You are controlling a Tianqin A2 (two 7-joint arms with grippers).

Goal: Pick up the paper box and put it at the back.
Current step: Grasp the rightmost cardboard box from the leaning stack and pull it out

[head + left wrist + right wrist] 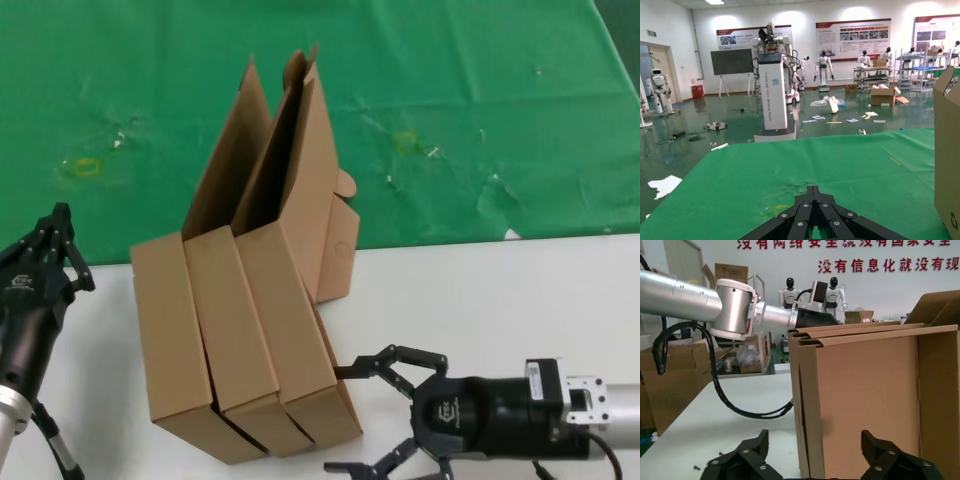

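I expect the raised lid [312, 155] to follow and lie wide open when I lay the paper box down, because the lid joins the box at a fold [284, 226].
Three alike brown paper boxes [240, 340] stand side by side on the white tabletop [500, 300], with their lids [290, 150] raised and leaning over the green cloth [450, 100] at the back. My right gripper [338, 418] is open at the near right corner of the rightmost box [300, 330], not closed on it. In the right wrist view the gripper [812, 445] faces that box's open side [865, 385], with the box edge between the spread fingers. My left gripper [60, 215] is shut and empty, left of the boxes; the left wrist view shows it [813, 190] over the cloth [740, 185].
A raised lid edge [947, 150] shows beside the left gripper. The left arm's silver link [735, 305] and cable [740, 405] lie beyond the boxes in the right wrist view. The cloth has wrinkles and yellowish stains [85, 167].
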